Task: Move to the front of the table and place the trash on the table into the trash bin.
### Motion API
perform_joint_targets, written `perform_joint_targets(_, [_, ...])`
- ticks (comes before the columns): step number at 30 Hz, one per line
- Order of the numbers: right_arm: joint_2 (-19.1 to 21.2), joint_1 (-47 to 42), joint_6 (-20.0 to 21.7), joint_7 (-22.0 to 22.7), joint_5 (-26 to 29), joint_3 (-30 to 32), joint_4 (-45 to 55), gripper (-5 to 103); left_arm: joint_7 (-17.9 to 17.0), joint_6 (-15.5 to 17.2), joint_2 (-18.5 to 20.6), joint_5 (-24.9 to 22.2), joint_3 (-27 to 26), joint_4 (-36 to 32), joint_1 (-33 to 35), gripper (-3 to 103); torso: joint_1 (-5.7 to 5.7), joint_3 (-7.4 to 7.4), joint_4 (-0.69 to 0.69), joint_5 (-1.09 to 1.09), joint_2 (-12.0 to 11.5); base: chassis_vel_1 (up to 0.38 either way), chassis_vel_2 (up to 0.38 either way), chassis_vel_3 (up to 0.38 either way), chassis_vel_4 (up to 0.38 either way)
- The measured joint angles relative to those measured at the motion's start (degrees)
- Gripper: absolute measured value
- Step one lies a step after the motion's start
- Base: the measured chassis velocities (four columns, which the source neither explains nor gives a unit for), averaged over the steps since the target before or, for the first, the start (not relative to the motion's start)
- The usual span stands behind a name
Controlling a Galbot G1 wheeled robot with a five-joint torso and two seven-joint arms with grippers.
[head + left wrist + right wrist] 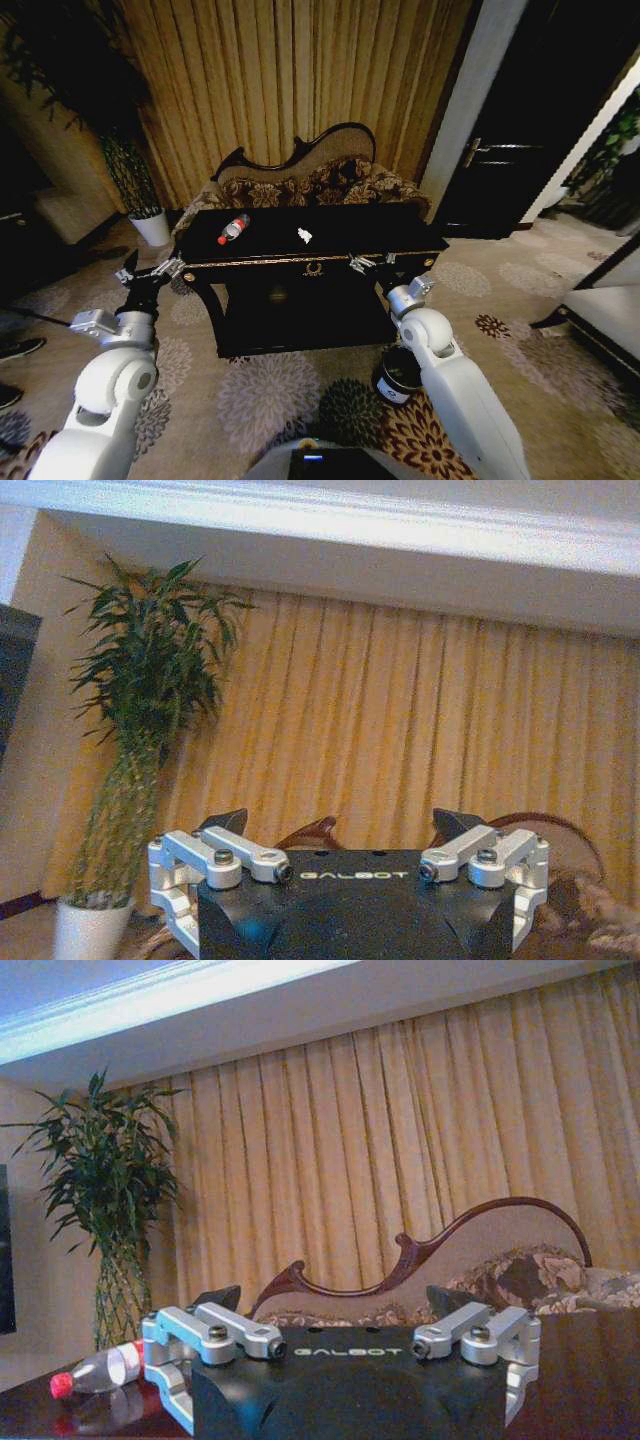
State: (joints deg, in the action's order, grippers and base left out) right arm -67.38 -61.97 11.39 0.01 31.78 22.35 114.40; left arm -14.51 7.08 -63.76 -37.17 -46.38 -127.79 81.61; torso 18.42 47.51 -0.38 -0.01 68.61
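Observation:
The white paper scrap (304, 236) shows a jagged, bunched outline (302, 231), so it will keep its crumpled shape with its points sticking out when the robot carries it to the trash bin.
The black table (400, 238) with gold trim stands straight ahead. On its top lie the trash: a clear bottle (232, 229) with a red cap and label toward the left, and a white paper scrap (305, 235) near the middle. The dark trash bin (400, 373) sits on the carpet by the table's front right leg. My left gripper (150, 272) is open, just off the table's left front corner. My right gripper (370, 262) is open at the front edge, right of the emblem. In the right wrist view the bottle (100, 1370) lies off to one side of the open right gripper (330, 1300). The left gripper (340, 825) faces the curtain.
A brown floral sofa (300, 175) stands behind the table against the curtains. A tall plant in a white pot (152, 228) is at the back left. A dark door (510, 150) is at the right, and pale furniture (610, 310) sits at the right edge. Patterned carpet surrounds the table.

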Motion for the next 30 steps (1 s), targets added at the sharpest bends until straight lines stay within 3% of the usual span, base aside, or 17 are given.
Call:
perform_joint_targets(8, [0.16, -0.08, -0.07, -0.01, -0.41, 0.94, 0.08, 100, -1.42, 2.66, 2.13, -2.28, -1.15, 4.26, -1.84, 100, 0.0, 0.0, 0.0, -0.01, -0.01, 0.0, 0.0, 0.0, 0.0])
perform_joint_targets(11, [0.69, 0.57, -0.08, -0.01, -0.77, 1.26, -0.15, 100, -2.59, 9.48, 3.52, -3.77, -1.16, 3.3, -2.08, 100, 0.0, 0.0, 0.01, -0.01, 0.0, 0.0, 0.0, 0.0, 0.0])
perform_joint_targets(12, [0.69, 0.57, -0.08, -0.01, -0.77, 1.26, -0.15, 100, -2.59, 9.48, 3.52, -3.77, -1.16, 3.3, -2.08, 100, 0.0, 0.0, 0.01, -0.01, 0.0, 0.0, 0.0, 0.0, 0.0])
perform_joint_targets(15, [0.8, 0.54, -0.06, -0.01, -1.55, 1.4, -0.93, 100, -5.22, 13.57, 3.86, -4.72, -0.83, 1.92, -2.48, 100, 0.0, 0.0, 0.0, 0.0, 0.0, 0.0, 0.0, 0.0, 0.0])
perform_joint_targets(25, [0.06, 0.42, -0.66, -0.01, -5.74, 1.57, -4.47, 100, -7.18, 14.86, 4.79, -1.16, -1.06, 1.69, -2.5, 100, 0.0, 0.0, 0.0, 0.0, 0.0, 0.0, 0.0, 0.0, 0.0])
perform_joint_targets(30, [-0.41, 1.26, -1.02, -0.01, -6.84, 0.93, -5.83, 100, -5.55, 13.45, 5.18, 6.4, -1.28, 2.53, -2.42, 100, 0.0, 0.0, 0.0, 0.0, -0.01, 0.0, 0.0, 0.0, 0.0])
